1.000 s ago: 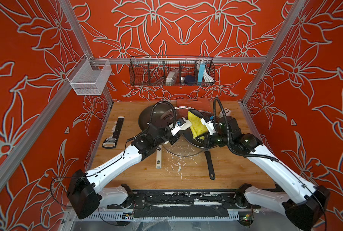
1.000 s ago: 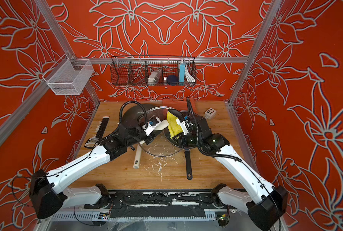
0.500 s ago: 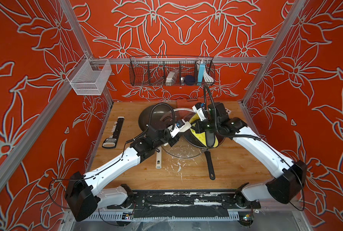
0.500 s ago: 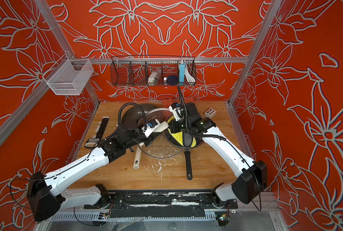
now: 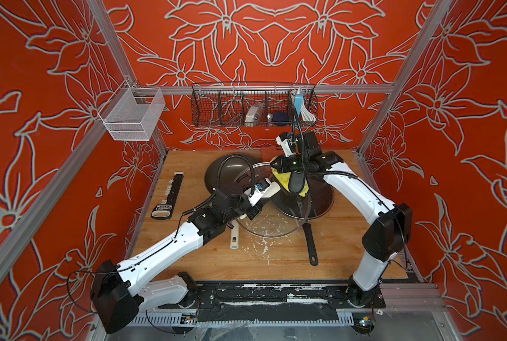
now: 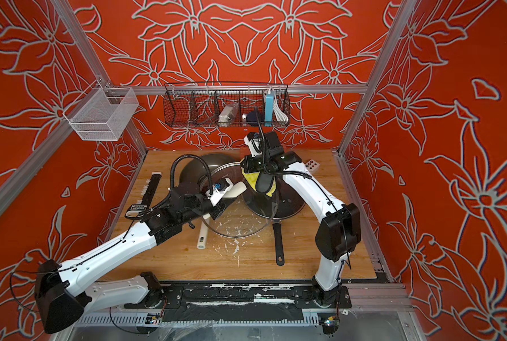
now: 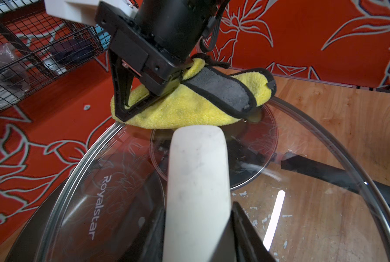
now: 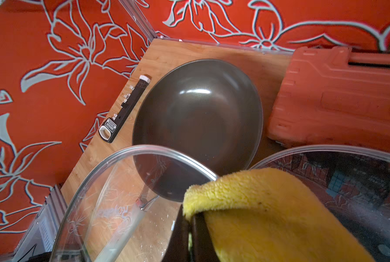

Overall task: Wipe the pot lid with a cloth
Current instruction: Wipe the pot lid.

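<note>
I should turn my right gripper back and wipe the glass (image 7: 258,174) beside the white handle while my left gripper tilts the lid, because the cloth hangs over the lid's far rim (image 7: 269,99).
The pot lid (image 5: 271,220) is clear glass with a steel rim and a white handle (image 7: 197,181). It is tilted up over the wooden table. My left gripper (image 7: 197,229) is shut on that handle, and in a top view it (image 5: 262,196) sits left of the lid. The cloth (image 7: 189,111), fluffy yellow with a black edging and a grey side, lies bunched against the lid's far rim. My right gripper (image 8: 190,226) is shut on a fold of the cloth (image 8: 269,204). In both top views the cloth (image 5: 283,177) (image 6: 252,178) hangs under the right gripper (image 5: 279,166).
A dark wok (image 5: 225,168) lies behind the lid; its pale handle (image 5: 234,239) points forward. Under the lid's right side sits a black frying pan (image 5: 320,203) with a long handle (image 5: 310,245). A black tool (image 5: 169,195) lies left, an orange case (image 8: 339,97) at the back. Two wire baskets (image 5: 252,106) (image 5: 131,115) hang on the frame.
My right arm has carried the cloth from the middle of the lid back to its far rim, with the elbow swinging inward and toward the back. The left arm keeps the lid still.
</note>
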Available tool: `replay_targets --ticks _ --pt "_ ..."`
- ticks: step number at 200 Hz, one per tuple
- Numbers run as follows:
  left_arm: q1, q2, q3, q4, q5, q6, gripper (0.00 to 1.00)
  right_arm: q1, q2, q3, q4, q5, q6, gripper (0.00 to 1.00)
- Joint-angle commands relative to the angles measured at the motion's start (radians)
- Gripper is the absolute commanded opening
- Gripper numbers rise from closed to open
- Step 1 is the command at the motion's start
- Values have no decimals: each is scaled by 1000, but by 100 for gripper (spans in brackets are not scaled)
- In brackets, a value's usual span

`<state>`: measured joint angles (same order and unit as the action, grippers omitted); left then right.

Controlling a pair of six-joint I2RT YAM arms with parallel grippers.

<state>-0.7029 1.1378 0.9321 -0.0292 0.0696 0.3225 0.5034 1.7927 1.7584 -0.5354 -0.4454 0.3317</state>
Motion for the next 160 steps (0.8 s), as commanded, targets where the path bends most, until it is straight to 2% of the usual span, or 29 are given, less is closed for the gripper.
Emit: replay_targets --ticks 1,66,160 --pt "-7 -66 72 318 -75 -43 0 -17 18 65 -48 3 -20 0" --pt "-8 14 88 425 -289 -191 0 -19 -46 63 -110 17 -46 0" --pt "-13 102 114 513 -374 -387 0 2 -156 -145 -28 -45 -19 0"
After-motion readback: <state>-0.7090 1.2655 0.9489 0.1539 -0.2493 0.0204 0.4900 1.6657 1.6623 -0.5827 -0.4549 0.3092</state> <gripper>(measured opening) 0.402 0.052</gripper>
